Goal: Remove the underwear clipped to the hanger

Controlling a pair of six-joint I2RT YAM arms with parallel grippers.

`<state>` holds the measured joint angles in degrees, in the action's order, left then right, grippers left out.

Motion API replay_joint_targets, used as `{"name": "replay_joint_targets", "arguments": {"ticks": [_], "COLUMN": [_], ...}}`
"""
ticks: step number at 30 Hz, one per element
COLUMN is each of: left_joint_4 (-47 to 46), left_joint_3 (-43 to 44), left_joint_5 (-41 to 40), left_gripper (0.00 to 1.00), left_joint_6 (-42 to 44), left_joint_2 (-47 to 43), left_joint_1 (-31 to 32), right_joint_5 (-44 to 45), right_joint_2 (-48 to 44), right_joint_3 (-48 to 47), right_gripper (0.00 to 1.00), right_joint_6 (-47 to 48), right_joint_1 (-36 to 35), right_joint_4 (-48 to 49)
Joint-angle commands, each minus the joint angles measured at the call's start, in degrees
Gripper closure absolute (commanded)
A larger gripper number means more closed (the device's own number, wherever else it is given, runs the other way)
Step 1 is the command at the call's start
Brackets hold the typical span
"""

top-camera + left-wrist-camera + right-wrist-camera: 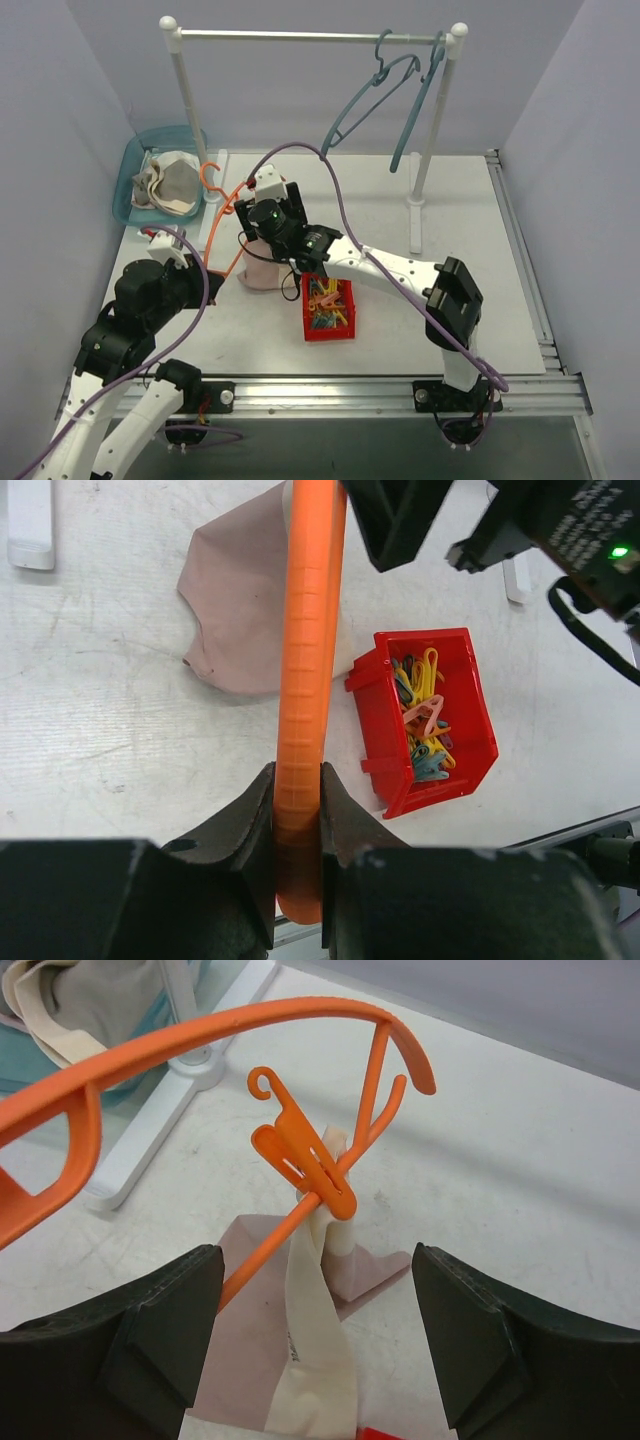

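Observation:
The orange clip's handles [272,1120] face away from the fingers of my right gripper. I need to move back, turn the gripper and pinch both handles [282,1132] from their own end.
The orange hanger [222,222] is held above the table. My left gripper [298,810] is shut on one end of it [305,680]. The pinkish-tan underwear [262,272] hangs from the hanger and drapes onto the table; it also shows in the left wrist view [240,615]. In the right wrist view an orange clip [305,1160] pinches its cream band [320,1320] to the hanger bar [200,1035]. My right gripper [318,1345] is open, its jaws on either side of the hanging cream band just below the clip; in the top view it [272,232] sits over the garment.
A red bin [329,310] of coloured clips [425,720] sits right of the underwear. A teal basket [133,178] with cream cloths [170,183] is at the back left. A white rack [310,37] carries two teal hangers [385,95]; its post base [150,1130] stands near the hanger.

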<state>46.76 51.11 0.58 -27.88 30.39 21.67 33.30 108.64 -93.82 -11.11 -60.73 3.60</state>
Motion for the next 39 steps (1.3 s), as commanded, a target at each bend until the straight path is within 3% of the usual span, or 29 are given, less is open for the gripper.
{"name": "replay_joint_targets", "arguments": {"ticks": [1, 13, 23, 30, 35, 39], "left_joint_4": [-3.3, -3.3, -4.5, -4.1, -4.1, -4.0], "left_joint_3": [2.4, 1.4, 0.2, 0.9, 0.5, 0.3], "left_joint_5": [1.4, 1.9, 1.0, -0.1, -0.1, -2.2], "left_gripper": [0.98, 0.97, 0.97, 0.98, 0.97, 0.97], "left_joint_6": [-0.2, -0.9, -1.4, -1.2, -1.5, -1.7], "left_joint_2": [-0.4, -1.2, -0.7, -1.0, -1.1, -1.4], "left_joint_1": [0.4, 0.4, 0.4, 0.4, 0.4, 0.4], "right_joint_5": [0.6, -0.4, 3.9, 6.4, 6.6, 6.4], "right_joint_2": [2.2, 5.0, -1.2, -5.8, -8.1, -10.8], "right_joint_3": [-3.3, -5.1, 3.1, 11.2, 14.1, 16.9], "right_gripper": [0.23, 0.34, 0.6, 0.57, 0.45, 0.41], "right_joint_6": [2.9, 2.6, -8.4, -24.3, -29.6, -34.4], "right_joint_1": [1.6, 5.1, 5.3, 6.6, 7.3, 7.8], "right_joint_4": [1.4, 4.6, 8.1, 8.0, 7.2, 5.1]}}
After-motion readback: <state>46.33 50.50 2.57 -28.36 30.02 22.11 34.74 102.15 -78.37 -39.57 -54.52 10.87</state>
